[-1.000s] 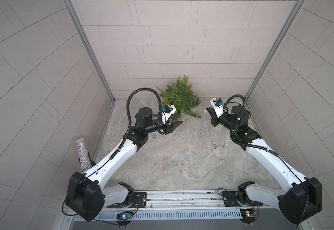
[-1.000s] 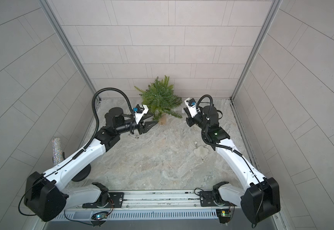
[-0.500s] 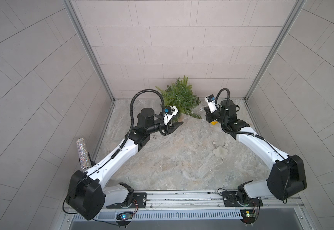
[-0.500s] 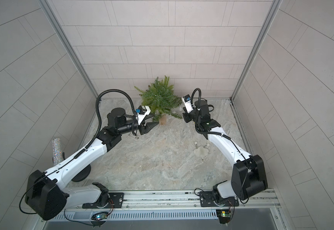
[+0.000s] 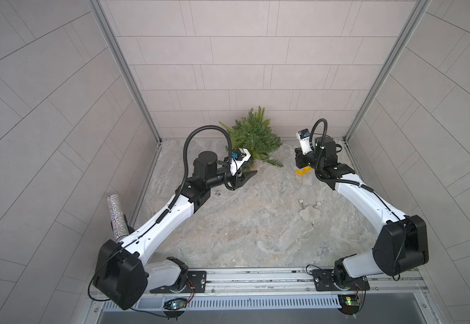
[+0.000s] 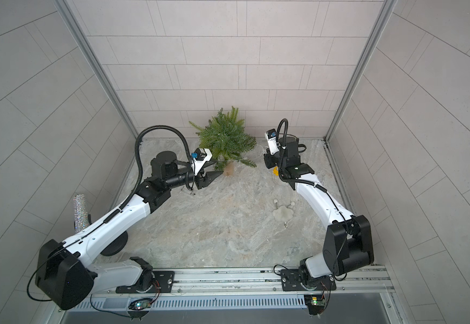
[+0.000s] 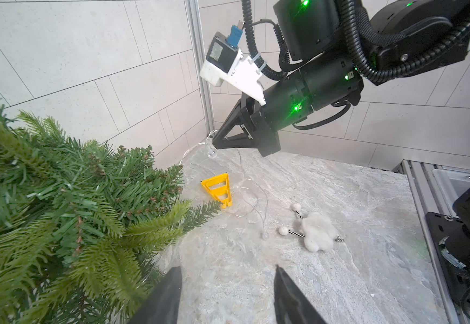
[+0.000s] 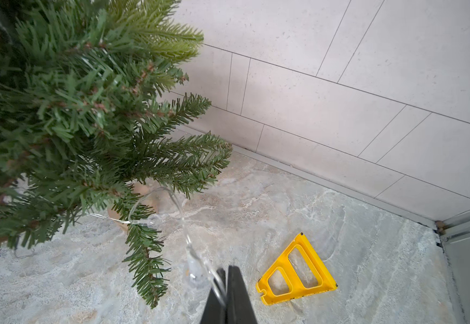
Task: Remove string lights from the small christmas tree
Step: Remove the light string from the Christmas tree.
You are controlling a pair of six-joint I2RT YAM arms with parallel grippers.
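I should bring the wire in front of the tree's base [image 6: 237, 174] with my right gripper and hand it over, because the wire still runs under the tree's lowest branches [image 8: 137, 220] toward my left gripper's side.
The small christmas tree [image 5: 253, 137] [image 6: 225, 137] stands on its tan base [image 6: 229, 169] against the back wall. It fills one side of the left wrist view [image 7: 59, 196] and the right wrist view [image 8: 59, 112]. The string lights [image 8: 181, 221], a thin clear wire with bulbs, arch from under the tree's lowest branches to my right gripper [image 8: 226, 269] [image 7: 214, 144], which is shut on the wire. More wire [image 7: 253, 196] hangs from it and loops over the floor. My left gripper [image 7: 228, 268] [image 5: 252, 172] [image 6: 218, 167] is open and empty, low beside the tree's base.
A yellow triangular frame [image 5: 303, 171] [image 7: 218, 190] [image 8: 295, 275] lies on the floor just below my right gripper. A white fluffy toy with springs [image 5: 309, 214] [image 7: 318, 230] lies nearer the front. A glittery cylinder [image 5: 116, 216] stands by the left wall. Walls close in the back and sides.
My right arm has drawn its elbow in and up, its shut gripper staying to the right of the tree. The left arm has barely moved.
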